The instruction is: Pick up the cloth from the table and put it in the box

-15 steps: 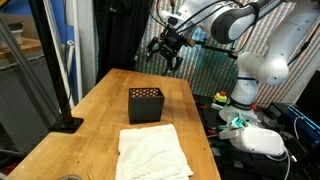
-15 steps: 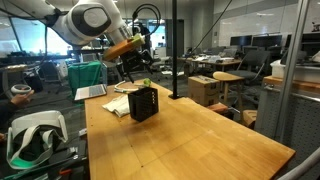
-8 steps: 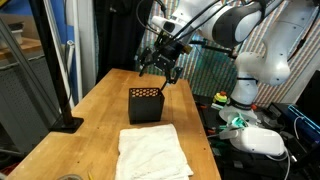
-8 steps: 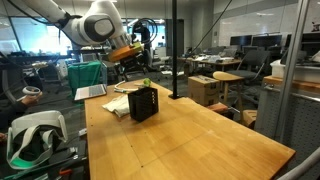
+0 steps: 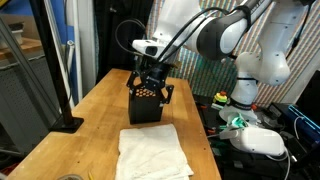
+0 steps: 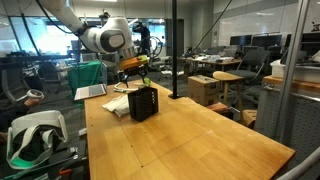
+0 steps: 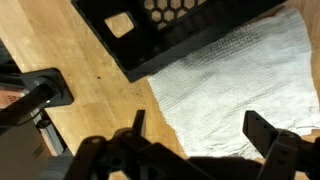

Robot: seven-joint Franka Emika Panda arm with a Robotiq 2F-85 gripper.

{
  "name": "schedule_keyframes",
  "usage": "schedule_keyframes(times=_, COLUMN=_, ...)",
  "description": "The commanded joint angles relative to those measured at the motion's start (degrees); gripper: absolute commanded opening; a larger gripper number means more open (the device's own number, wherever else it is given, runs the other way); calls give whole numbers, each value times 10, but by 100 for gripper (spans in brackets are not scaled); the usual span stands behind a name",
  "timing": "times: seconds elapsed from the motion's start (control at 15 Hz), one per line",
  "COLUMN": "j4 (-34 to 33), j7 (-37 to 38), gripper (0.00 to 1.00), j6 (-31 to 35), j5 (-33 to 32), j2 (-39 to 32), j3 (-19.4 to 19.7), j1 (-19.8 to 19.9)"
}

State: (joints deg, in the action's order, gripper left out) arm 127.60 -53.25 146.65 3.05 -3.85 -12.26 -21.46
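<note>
I expect the loose edges of the white cloth (image 5: 153,153) to hang over the box's rim when I carry it there, as it spreads wider than the black box (image 5: 145,104).
A white cloth (image 5: 151,152) lies flat on the wooden table (image 5: 90,110) near its front edge. It also shows in the wrist view (image 7: 235,85) and in an exterior view (image 6: 119,104). A black perforated box (image 5: 146,108) stands just behind the cloth, seen also in an exterior view (image 6: 143,102) and at the top of the wrist view (image 7: 170,30). My gripper (image 5: 149,88) hangs above the box and the cloth's far edge, open and empty. In the wrist view the gripper (image 7: 200,130) has its jaws spread over the cloth.
A black stand base (image 5: 68,124) sits at the table's edge, with a pole rising from it. White robot equipment (image 5: 255,140) and cables lie beside the table. A black pole (image 6: 172,50) stands at the table's far end.
My gripper has moved from behind the box down and toward the cloth, and is now low over the box. The cloth and box have not moved.
</note>
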Motion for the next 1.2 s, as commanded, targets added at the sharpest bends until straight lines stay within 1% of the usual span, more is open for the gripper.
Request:
schedule_keyframes(times=0.0, j4=-52, j7=-28, gripper=100, j6=-25, j5=26, j2=-57, j3=-39, j1=22)
schedule_keyframes(times=0.27, j4=-56, j7=-10, gripper=100, j6=-22, j5=-5, j2=-103, j3=-60, j1=30)
schedule_keyframes(times=0.73, j4=-51, j7=-10, gripper=100, j6=-10, j5=-51, j2=-176, j3=-78, j1=31)
schedule_keyframes(times=0.93, j4=-49, j7=-6, gripper=100, j6=7, j5=-88, j2=-199, j3=-79, j1=26)
schedule_keyframes(times=1.0, j4=-52, j7=2, gripper=100, j6=6, j5=-107, j2=-202, j3=-74, j1=23)
schedule_keyframes(times=1.07, j4=-50, j7=3, gripper=75, j6=8, j5=-116, j2=-204, j3=-73, j1=23)
schedule_keyframes(times=1.13, j4=-50, j7=10, gripper=73, j6=10, j5=-131, j2=-205, j3=-68, j1=20)
